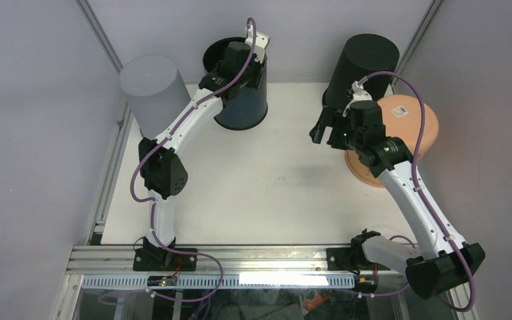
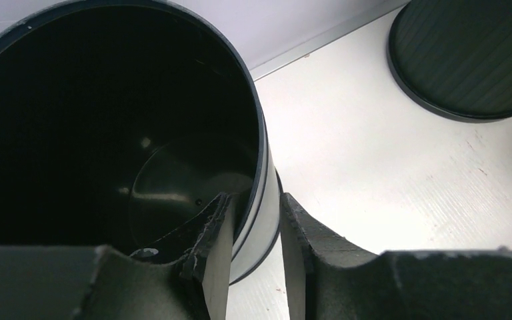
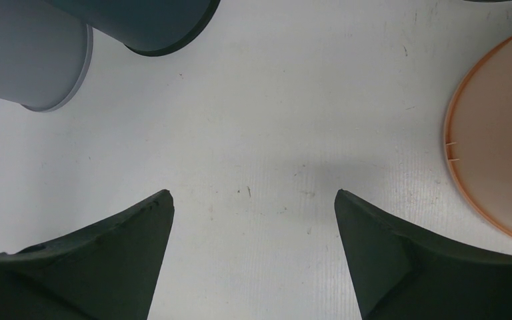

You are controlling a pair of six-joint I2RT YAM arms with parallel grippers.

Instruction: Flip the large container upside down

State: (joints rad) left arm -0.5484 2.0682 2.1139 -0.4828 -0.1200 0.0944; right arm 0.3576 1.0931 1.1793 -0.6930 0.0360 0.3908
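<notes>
Next, my left gripper opens its fingers, lines them up with the large container's rim (image 2: pixel 248 223) and closes straight on it before tipping, because the container's rim runs at a slant across the fingers.
The large dark container (image 1: pixel 241 100) stands upright at the back of the table with its mouth open upward. My left gripper (image 1: pixel 257 67) is at its right rim. In the left wrist view the gripper (image 2: pixel 253 200) straddles the container's wall (image 2: pixel 261 143), one finger inside and one outside, not yet closed on the rim. My right gripper (image 1: pixel 320 130) hangs open and empty over the bare table middle, and its wrist view (image 3: pixel 253 197) shows the container's base (image 3: pixel 153 20) at the top edge.
A grey cylinder (image 1: pixel 152 90) stands upside down at the back left, close to the left arm. A black container (image 1: pixel 361 67) stands upside down at the back right. An orange pot (image 1: pixel 407 127) lies under the right arm. Walls enclose the table.
</notes>
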